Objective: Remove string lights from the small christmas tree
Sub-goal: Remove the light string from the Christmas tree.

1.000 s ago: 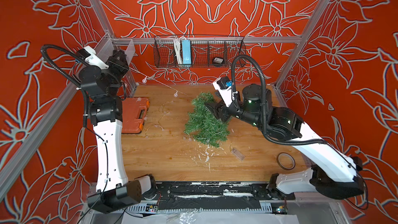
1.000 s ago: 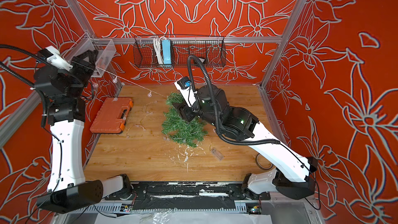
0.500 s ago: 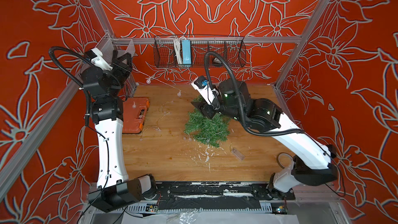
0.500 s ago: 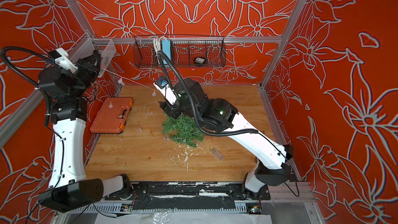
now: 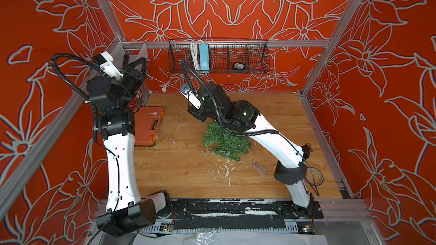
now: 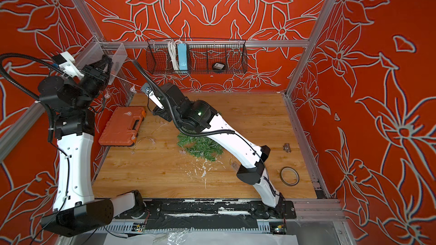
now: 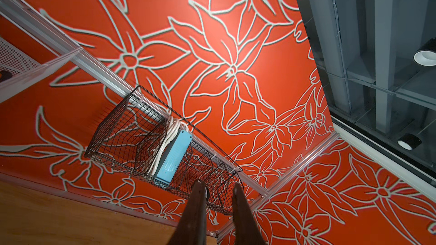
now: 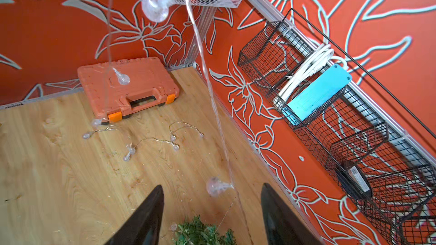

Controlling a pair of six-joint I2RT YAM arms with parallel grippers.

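Note:
I should bring my left gripper back and take the lights' strand (image 8: 212,91) with my right gripper, because my left gripper is already up high and the string lights are stretched out.
The small christmas tree (image 5: 224,142) (image 6: 200,147) lies flat mid-table, its back end under my right arm; its tip shows in the right wrist view (image 8: 200,232). The string lights (image 5: 162,88) (image 6: 133,88) run taut from my raised left gripper (image 5: 134,60) (image 6: 106,60) down to the tree, with slack loops on the wood (image 8: 151,140). The left gripper (image 7: 218,183) is nearly shut; no wire shows between its tips there. My right gripper (image 8: 212,185) (image 6: 158,111) hangs open above the tree's tip, a bulb and strand between its fingers, untouched. A clear battery box (image 5: 259,168) lies front right.
An orange tool case (image 5: 147,126) (image 8: 127,86) sits at the left edge. A wire basket (image 5: 219,55) with a blue power strip (image 5: 203,56) hangs on the back wall, a clear bin (image 5: 132,48) at back left. A tape roll (image 6: 289,176), a metal fitting (image 6: 286,147) and white scraps (image 5: 224,173) lie front right.
My right arm has swung left and back, from the tree's right side to above its back end. The left gripper has stayed high, shifting slightly, with the strand still taut.

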